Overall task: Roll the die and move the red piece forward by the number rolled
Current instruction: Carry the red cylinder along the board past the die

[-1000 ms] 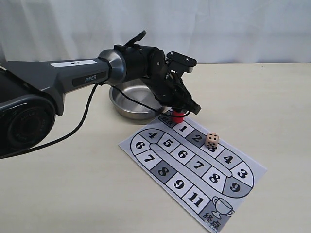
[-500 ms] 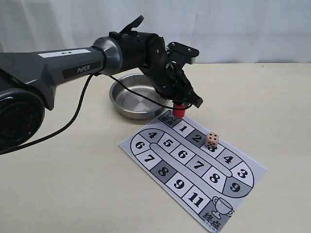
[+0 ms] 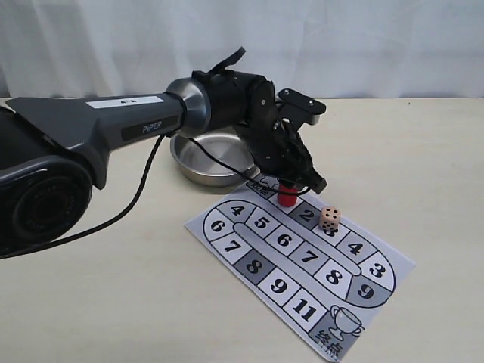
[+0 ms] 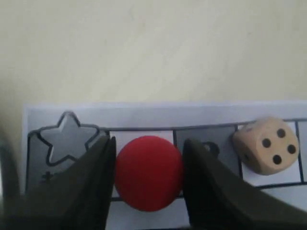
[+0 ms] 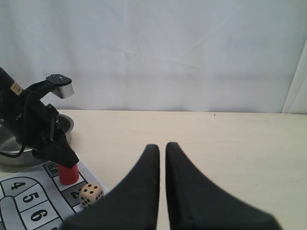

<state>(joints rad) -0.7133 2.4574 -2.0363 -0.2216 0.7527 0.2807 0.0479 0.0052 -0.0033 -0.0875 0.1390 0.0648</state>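
My left gripper should move the red piece over the board's middle to get around the die, which blocks the row ahead of the red piece.
My left gripper is shut on the red piece, a small red cylinder held upright over square 1 of the paper board. In the left wrist view the red piece fills the gap between both fingers, over the white square beside the star square. The cream die rests on the board near squares 2 and 3, close to the right of the piece; the die shows four pips on one face. My right gripper is shut on nothing, hanging over bare table well away from the die.
A steel bowl stands just behind the board, under the left arm. The left arm's black cable hangs down to the table at the left. White curtain closes off the back of the table.
The left gripper has carried the red piece off the start square, first rising, then moving right and down to square 1. The die has stayed put.
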